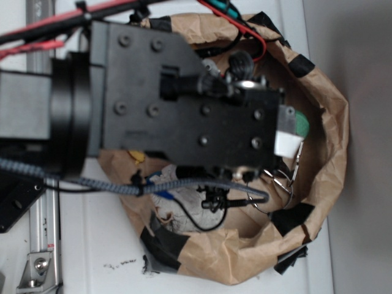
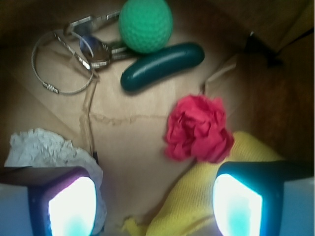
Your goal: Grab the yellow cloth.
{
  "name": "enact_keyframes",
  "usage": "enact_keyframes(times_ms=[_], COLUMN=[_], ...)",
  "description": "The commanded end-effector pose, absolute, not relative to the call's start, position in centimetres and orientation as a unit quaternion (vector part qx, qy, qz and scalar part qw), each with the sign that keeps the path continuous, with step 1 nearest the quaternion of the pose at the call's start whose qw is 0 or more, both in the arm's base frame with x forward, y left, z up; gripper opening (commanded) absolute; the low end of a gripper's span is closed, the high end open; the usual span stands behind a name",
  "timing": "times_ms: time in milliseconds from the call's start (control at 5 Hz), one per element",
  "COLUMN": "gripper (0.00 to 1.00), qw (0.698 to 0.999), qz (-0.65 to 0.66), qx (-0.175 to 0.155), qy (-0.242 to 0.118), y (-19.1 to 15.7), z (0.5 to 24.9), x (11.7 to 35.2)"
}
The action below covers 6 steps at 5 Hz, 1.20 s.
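The crumpled red cloth (image 2: 199,129) is only leaning against the yellow cloth's upper edge. The yellow cloth (image 2: 194,194) will come away and leave the red cloth behind when I lift.
In the wrist view the yellow cloth (image 2: 197,201) lies on the brown paper floor of the bag, at the lower right, its woven fabric running under the right finger. My gripper (image 2: 155,209) hangs above it, open, with the two glowing pads (image 2: 74,206) wide apart and nothing pinched between them. The cloth fills the right half of the gap. A crumpled red cloth (image 2: 199,129) rests against the yellow cloth's upper edge. In the exterior view the black arm covers the bag's inside, and only a small yellow scrap (image 1: 138,157) shows.
A white wrinkly cloth (image 2: 47,150) sits by the left finger. A green dimpled ball (image 2: 146,24), a dark green cucumber (image 2: 162,66) and metal rings (image 2: 64,61) lie at the far side. Brown paper bag walls (image 1: 331,122) surround everything.
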<state>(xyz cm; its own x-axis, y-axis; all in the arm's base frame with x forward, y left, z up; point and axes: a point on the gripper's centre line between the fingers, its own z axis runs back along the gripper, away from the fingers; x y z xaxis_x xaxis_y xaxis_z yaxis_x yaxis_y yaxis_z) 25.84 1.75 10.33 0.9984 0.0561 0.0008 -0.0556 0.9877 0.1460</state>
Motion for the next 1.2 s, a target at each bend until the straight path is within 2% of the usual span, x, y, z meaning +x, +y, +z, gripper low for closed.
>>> enact_keyframes(times_ms=[0, 200, 400, 600, 1000], gripper=[1.00, 1.00, 1.00, 0.00, 0.00], qw=[0.997, 0.996, 0.993, 0.991, 0.992], qz=[0.027, 0.013, -0.009, 0.018, 0.018], qx=[0.065, 0.079, 0.091, 0.099, 0.108], qy=[0.029, 0.049, 0.079, 0.084, 0.068], y=[5.7, 7.4, 8.0, 7.9, 7.8], z=[8.2, 5.2, 1.7, 1.5, 3.1], x=[22.3, 22.0, 22.8, 22.5, 21.6])
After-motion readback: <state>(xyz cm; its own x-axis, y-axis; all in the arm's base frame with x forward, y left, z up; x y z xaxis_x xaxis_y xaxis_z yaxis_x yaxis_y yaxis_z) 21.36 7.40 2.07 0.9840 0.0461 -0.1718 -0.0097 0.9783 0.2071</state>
